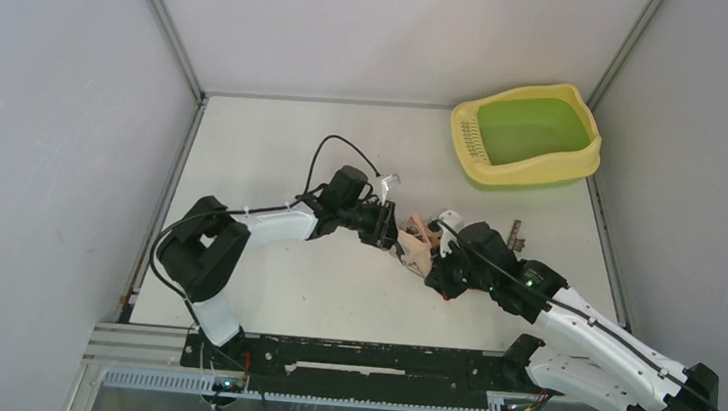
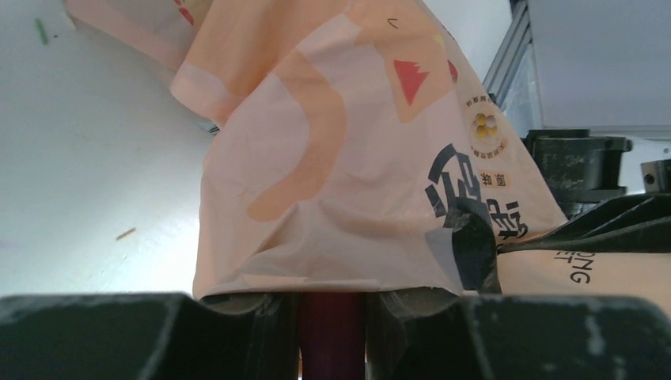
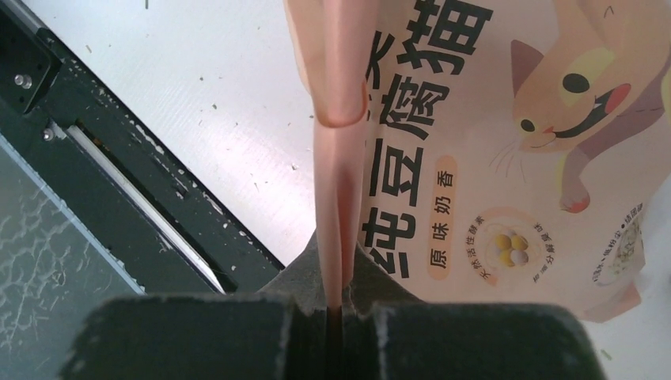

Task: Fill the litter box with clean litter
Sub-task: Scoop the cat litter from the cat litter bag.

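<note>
Next, my left gripper pulls the scoop back out while my right gripper holds the bag's edge, because the bag's opening touches my left gripper's fingers on the scoop handle.
The litter box, pale yellow rim and lime-green basin, stands at the far right corner, and its basin looks bare. A peach-pink printed bag is held between both grippers at mid table. My left gripper is shut on a dark magenta scoop handle that runs up into the bag's mouth; the scoop's bowl is hidden. My right gripper is shut on a folded edge of the bag. Tiny litter specks lie scattered on the table.
A small dark object lies on the table right of the bag. The black base rail runs along the near edge. Grey walls enclose the table on the left, back and right. My right arm's black links show beside the bag.
</note>
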Action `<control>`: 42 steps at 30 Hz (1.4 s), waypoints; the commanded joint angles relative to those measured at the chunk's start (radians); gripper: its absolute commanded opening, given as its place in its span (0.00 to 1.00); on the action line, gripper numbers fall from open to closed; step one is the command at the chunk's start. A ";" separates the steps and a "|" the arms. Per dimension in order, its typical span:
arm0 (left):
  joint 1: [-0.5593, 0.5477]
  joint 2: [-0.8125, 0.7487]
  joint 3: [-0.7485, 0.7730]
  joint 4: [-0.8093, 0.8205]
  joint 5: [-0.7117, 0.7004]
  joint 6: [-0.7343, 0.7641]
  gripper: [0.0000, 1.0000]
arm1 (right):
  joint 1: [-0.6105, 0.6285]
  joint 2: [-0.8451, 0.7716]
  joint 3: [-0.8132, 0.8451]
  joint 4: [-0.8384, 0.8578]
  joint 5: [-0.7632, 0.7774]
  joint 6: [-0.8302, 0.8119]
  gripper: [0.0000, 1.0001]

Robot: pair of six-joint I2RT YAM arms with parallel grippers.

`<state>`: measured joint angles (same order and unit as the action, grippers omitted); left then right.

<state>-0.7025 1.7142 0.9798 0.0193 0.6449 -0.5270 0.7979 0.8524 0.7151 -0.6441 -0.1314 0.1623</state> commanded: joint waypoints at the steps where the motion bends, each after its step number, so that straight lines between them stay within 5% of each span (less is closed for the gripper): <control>1: -0.018 0.083 -0.075 0.110 0.066 -0.095 0.00 | 0.034 -0.009 0.014 0.175 0.081 0.068 0.00; 10: -0.014 0.168 -0.095 0.307 0.143 -0.182 0.00 | 0.075 -0.038 -0.031 0.213 0.128 0.133 0.00; 28: 0.068 0.188 -0.501 1.282 0.254 -0.789 0.01 | 0.092 -0.237 -0.109 0.081 0.439 0.310 0.00; 42: 0.108 0.091 -0.726 1.399 0.095 -0.755 0.00 | 0.182 -0.238 -0.129 -0.049 0.633 0.479 0.00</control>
<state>-0.5991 1.8626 0.3290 1.4044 0.7803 -1.3209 0.9852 0.6376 0.5747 -0.7101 0.3340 0.5568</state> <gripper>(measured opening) 0.324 0.027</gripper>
